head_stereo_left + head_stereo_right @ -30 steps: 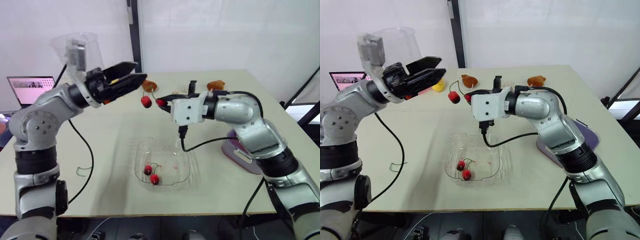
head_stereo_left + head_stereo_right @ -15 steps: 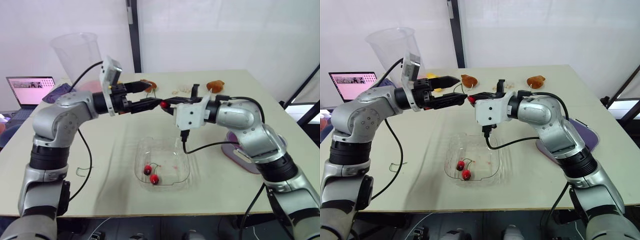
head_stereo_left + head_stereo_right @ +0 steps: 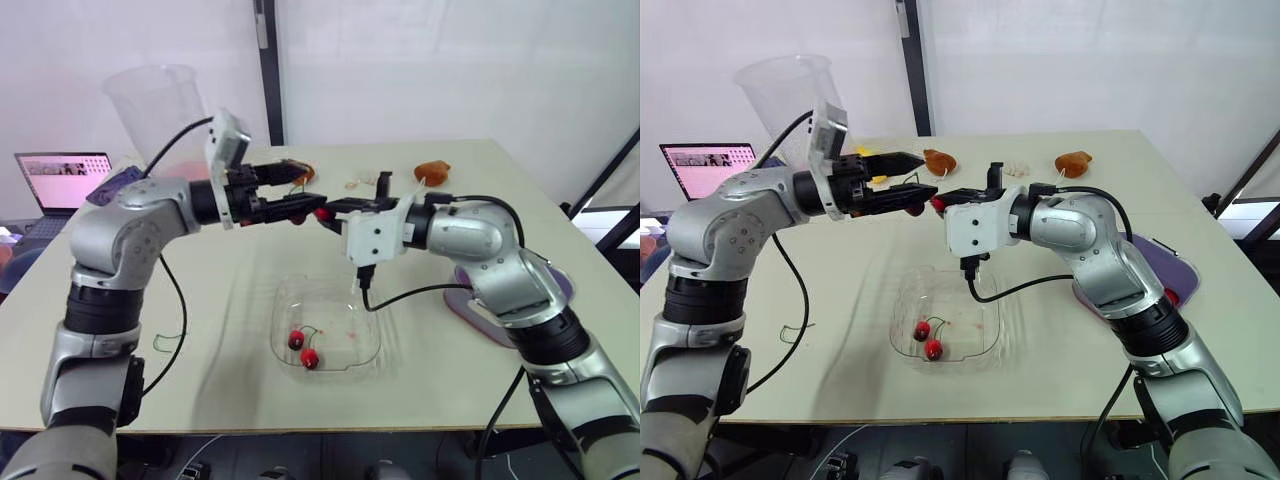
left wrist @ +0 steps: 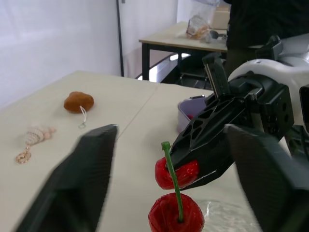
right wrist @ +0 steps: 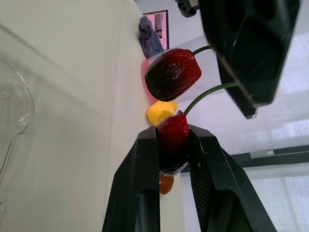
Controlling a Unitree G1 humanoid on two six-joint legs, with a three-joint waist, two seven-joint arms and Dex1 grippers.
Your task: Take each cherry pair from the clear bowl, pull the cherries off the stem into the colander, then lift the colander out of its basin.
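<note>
The free cherry point(image 4: 166, 214) will slide off and leave the stem whole when I pull, because the green stem plugs into a dimple point(image 4: 180, 220) in the cherry.
A cherry pair point(image 3: 320, 211) hangs in mid-air above the table. My right gripper point(image 5: 173, 137) is shut on one cherry point(image 5: 172, 135); the other cherry point(image 5: 173, 75) hangs free on its green stem. My left gripper point(image 4: 172, 133) faces it from the left, open, with its fingers on either side of the free cherry point(image 4: 176, 215) and stem. Below them sits the clear bowl point(image 3: 350, 300), holding another cherry pair point(image 3: 303, 348). The purple colander and basin point(image 3: 1162, 268) lie at the right, partly hidden behind my right arm.
A tall clear plastic container point(image 3: 150, 110) and a laptop point(image 3: 62, 175) stand at the far left. Small brown objects point(image 3: 432, 170), a shell point(image 3: 363, 182) and a yellow item point(image 3: 872, 155) lie along the table's far side. A person point(image 4: 260, 19) stands by another table.
My left arm swung down from its raised pose and brought its open fingers up to the cherry pair. The right gripper shifted slightly and kept hold of its cherry.
</note>
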